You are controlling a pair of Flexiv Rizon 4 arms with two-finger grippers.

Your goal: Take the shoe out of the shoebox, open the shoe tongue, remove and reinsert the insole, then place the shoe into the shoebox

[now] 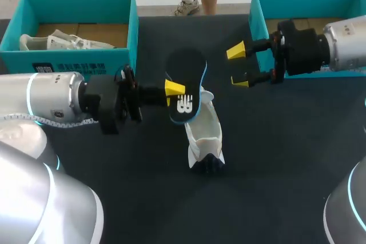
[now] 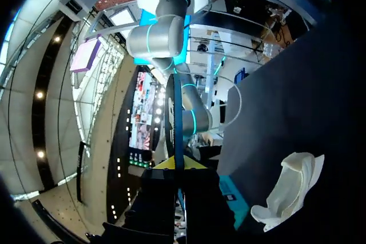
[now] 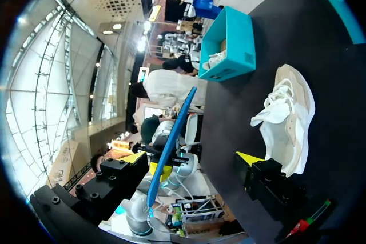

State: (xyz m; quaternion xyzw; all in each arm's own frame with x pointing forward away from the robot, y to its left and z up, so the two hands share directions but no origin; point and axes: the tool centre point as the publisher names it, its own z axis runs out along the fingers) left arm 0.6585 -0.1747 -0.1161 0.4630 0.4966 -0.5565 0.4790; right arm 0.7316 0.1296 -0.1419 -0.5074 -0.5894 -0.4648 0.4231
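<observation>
My right gripper will take the black insole (image 1: 186,77). The insole will stay flat then, because the blue rim (image 3: 172,146) runs straight from a one-sided hold.
My left gripper (image 1: 174,88) is shut on the edge of a black insole with a blue rim (image 1: 187,81), holding it above the table over the toe end of the white shoe (image 1: 205,132). The shoe lies on the dark table, toe towards the back. In the left wrist view the insole (image 2: 175,119) stands edge-on out of the gripper (image 2: 177,165), with the shoe (image 2: 290,188) beside it. My right gripper (image 1: 239,67) hangs open just right of the insole. In its own view the insole (image 3: 172,136) lies between the wide-apart fingers of the right gripper (image 3: 191,159) without touching them, the shoe (image 3: 290,115) beyond.
A teal shoebox (image 1: 132,32) at the back left holds another white shoe (image 1: 63,42). A second teal shoebox (image 1: 256,12) stands at the back right behind my right arm. The left box (image 3: 230,47) also shows in the right wrist view.
</observation>
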